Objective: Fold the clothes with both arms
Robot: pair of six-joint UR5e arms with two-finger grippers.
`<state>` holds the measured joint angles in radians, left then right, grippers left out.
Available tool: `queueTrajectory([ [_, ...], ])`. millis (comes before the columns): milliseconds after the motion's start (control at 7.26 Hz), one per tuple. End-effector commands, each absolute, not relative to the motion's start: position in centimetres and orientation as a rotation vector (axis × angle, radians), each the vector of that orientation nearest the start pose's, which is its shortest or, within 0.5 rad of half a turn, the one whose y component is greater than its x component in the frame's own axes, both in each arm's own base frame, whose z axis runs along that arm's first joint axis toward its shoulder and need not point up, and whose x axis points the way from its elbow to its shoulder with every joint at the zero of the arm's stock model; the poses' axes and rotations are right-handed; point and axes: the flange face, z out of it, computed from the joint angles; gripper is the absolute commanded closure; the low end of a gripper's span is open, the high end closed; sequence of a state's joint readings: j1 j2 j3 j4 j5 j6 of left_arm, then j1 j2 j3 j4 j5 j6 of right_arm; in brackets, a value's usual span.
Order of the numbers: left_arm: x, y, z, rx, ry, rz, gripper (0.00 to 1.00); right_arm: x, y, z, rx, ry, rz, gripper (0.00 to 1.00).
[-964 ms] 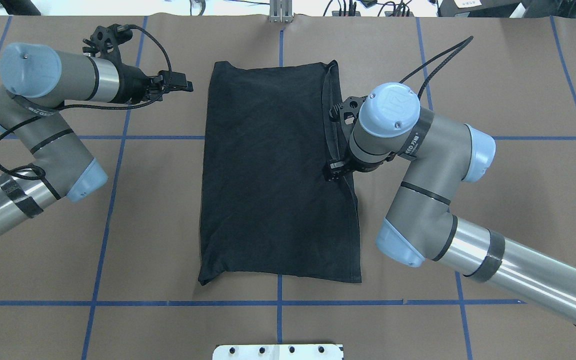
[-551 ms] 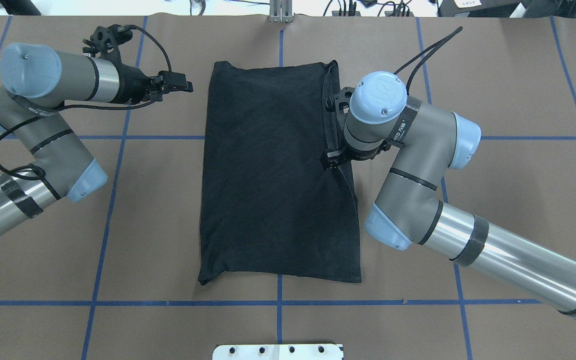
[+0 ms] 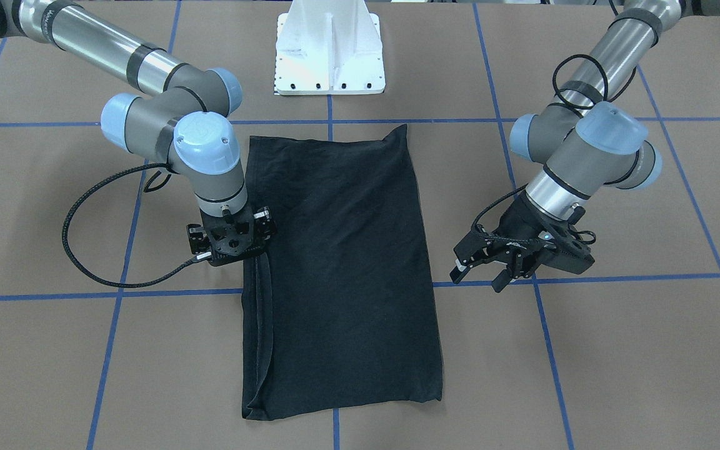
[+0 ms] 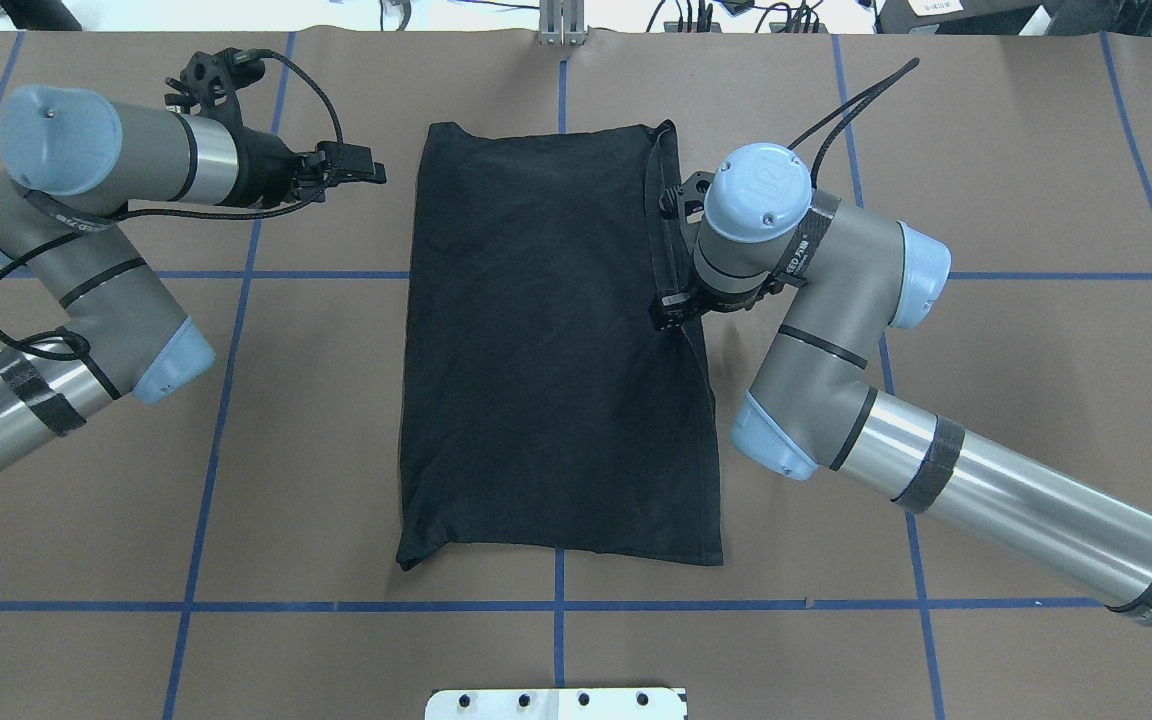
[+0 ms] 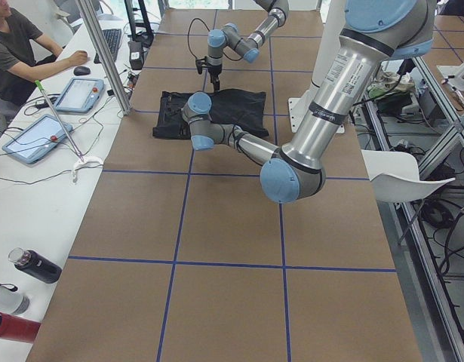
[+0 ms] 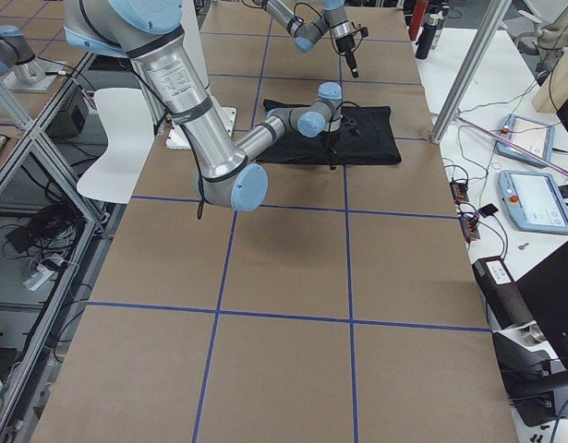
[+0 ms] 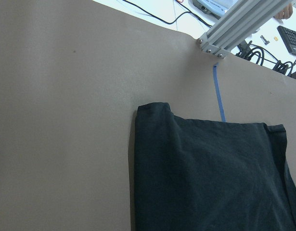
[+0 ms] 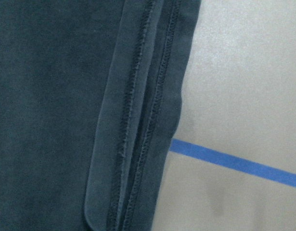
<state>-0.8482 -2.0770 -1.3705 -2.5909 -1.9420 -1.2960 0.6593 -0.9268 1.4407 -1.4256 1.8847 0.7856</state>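
The T-shirt's stitched hem (image 3: 264, 322) is folded back over the cloth. My right gripper should lift and then pull the hem out flat to the T-shirt's long edge (image 3: 245, 330).
The clothes are one black T-shirt (image 4: 546, 350), folded into a tall rectangle flat on the brown table, also seen from the front (image 3: 341, 262). My left gripper (image 4: 371, 170) hovers beside the shirt's far left corner, apart from it. Its fingers are spread open and empty in the front-facing view (image 3: 477, 281). My right gripper (image 4: 674, 310) points straight down at the shirt's right edge, and its own wrist hides the fingers. The right wrist view shows the shirt's stitched hem (image 8: 133, 125) close up beside bare table with a blue tape line, but whether that gripper is open or shut does not show.
The white pedestal base (image 3: 329, 56) stands at the table's near edge behind the shirt. Blue tape lines (image 4: 226, 400) grid the table. An aluminium post (image 4: 561, 25) rises at the far edge. A person (image 5: 20, 53) sits at a side desk with tablets; bottles (image 5: 28, 264) stand nearby.
The right arm's wrist and gripper have shifted toward the table's far side along the shirt's right edge. The left arm and the shirt have not moved.
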Motion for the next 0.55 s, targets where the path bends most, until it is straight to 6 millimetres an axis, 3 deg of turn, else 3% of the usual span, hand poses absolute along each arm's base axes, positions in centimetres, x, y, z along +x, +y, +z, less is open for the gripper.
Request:
queueTrajectory([
  [0,38.7,-58.6,34.2,0.43,1.276,-0.239,0.0,-49.0,-55.2,33.6,0.215,-0.679,-0.218,0.0],
  [275,38.8,-58.5,34.3,0.427,1.275,-0.239,0.0,-46.7,-56.2,34.2,0.183,-0.713,-0.229,0.0],
  [413,38.8,-58.5,34.4,0.429,1.273,-0.24,0.0,-46.5,-55.9,32.7,0.198,-0.729,-0.232,0.0],
])
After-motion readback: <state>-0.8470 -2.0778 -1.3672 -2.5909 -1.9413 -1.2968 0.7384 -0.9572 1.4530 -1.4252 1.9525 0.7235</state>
